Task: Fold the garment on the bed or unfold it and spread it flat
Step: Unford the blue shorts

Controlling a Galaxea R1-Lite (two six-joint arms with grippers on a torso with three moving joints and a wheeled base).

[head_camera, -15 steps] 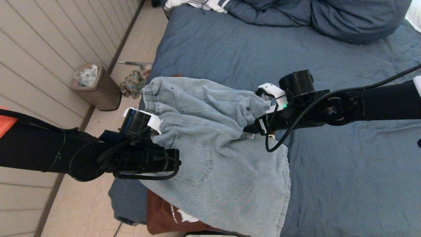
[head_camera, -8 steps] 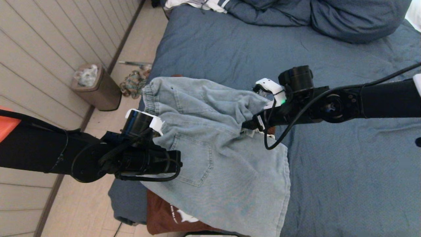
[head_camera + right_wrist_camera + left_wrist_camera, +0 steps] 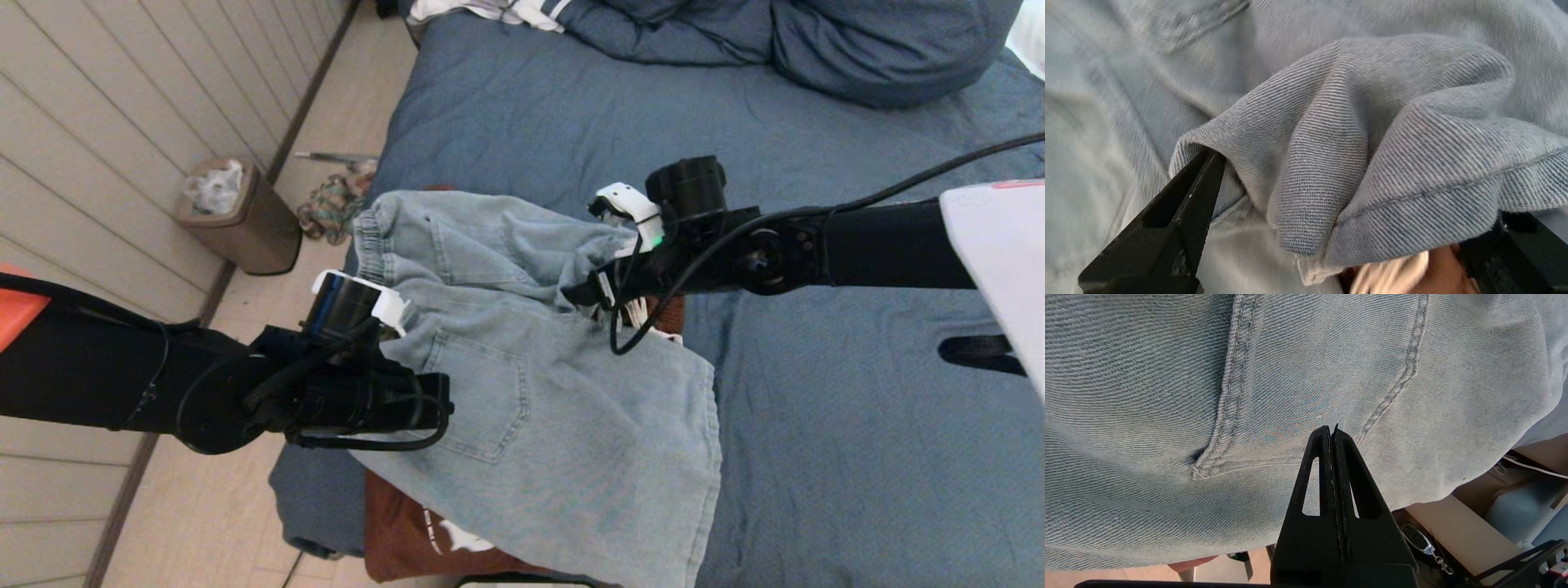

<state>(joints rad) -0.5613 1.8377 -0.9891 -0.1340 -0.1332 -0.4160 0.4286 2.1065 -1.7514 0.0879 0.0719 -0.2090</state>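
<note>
Next, I pull the leg's end back away from the waistband with my right gripper to spread it flat, because the shorts' far leg lies bunched toward the crotch.
Light-blue denim shorts lie on the left edge of the bed with its slate-blue sheet, partly hanging over the side. My right gripper is wide open around a bunched hem of the shorts, over the garment's middle. One black finger shows on each side of the bunch. My left gripper is shut with nothing between its fingers, its tips against the denim near a pocket seam. In the head view its fingers are hidden beneath the gripper's own body.
A maroon garment lies under the shorts at the bed's near corner. Blue bedding is piled at the far end. On the floor to the left stand a brown waste bin and a small cloth heap, by the panelled wall.
My right gripper has moved left and slightly away with its fingers open, pushing the hem of the shorts along and baring more of the maroon garment beneath. The left arm has hardly moved.
</note>
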